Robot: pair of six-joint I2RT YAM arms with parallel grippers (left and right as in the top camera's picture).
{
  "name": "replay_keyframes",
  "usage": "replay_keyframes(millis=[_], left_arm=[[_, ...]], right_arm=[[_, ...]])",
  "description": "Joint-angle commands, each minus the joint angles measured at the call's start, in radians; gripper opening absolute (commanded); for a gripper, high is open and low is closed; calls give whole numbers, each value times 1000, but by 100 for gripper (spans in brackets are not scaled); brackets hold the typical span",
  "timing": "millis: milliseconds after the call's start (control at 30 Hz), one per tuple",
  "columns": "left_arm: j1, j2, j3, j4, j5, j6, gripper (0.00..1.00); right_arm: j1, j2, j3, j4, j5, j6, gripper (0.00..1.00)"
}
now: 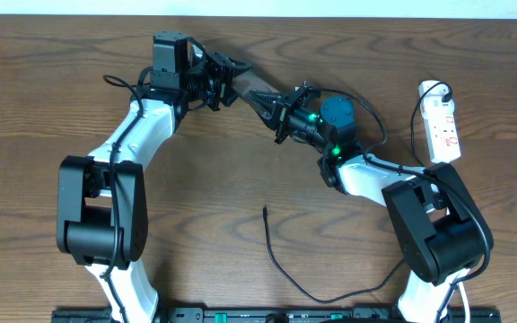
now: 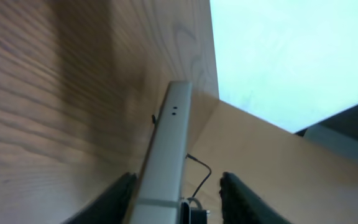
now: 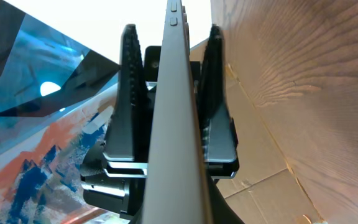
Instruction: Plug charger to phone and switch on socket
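My right gripper is closed on the phone's end (image 1: 264,88), so next my left gripper takes the phone first. That way my right gripper can pick up the charger's tip (image 1: 265,212).
The phone (image 1: 254,91) is held on edge above the table between the two arms. My right gripper (image 1: 269,104) is shut on one end of it; in the right wrist view its grey edge (image 3: 174,124) runs straight up the middle. My left gripper (image 1: 242,76) straddles the other end, its fingers (image 3: 129,93) standing on either side with a gap. In the left wrist view the phone (image 2: 166,149) lies against the left finger, clear of the right one. The charger (image 1: 276,260) lies loose on the near table, its tip (image 1: 266,210) free. The socket (image 1: 442,126) lies at the far right.
A black cord (image 1: 433,88) loops at the socket's far end. Black robot cables (image 1: 119,85) trail beside the left arm. Both arm bases stand at the table's near edge.
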State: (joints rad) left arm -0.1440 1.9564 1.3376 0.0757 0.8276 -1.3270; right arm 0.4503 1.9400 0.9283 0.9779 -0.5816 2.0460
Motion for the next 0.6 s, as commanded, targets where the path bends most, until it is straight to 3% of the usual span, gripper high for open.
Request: replay_keyframes(millis=[0, 133, 367, 400, 433, 467, 533, 567], left_arm=[[3, 2, 26, 1, -7, 5, 28], [3, 2, 26, 1, -6, 5, 8], [3, 2, 26, 1, -7, 5, 7], [3, 2, 26, 1, -7, 5, 7], [3, 2, 26, 2, -7, 5, 7], [4, 2, 26, 2, -7, 5, 7], [9, 2, 26, 2, -7, 6, 7], [14, 2, 26, 2, -6, 10, 7]], right_arm=[[25, -3, 13, 19, -1, 6, 1], [30, -3, 13, 19, 1, 6, 1], [32, -3, 13, 19, 4, 6, 1], [32, -3, 13, 19, 4, 6, 7], [32, -3, 13, 19, 4, 6, 27], [32, -3, 13, 32, 7, 5, 58], [31, -3, 13, 48, 8, 6, 94], [29, -3, 13, 63, 7, 5, 99]])
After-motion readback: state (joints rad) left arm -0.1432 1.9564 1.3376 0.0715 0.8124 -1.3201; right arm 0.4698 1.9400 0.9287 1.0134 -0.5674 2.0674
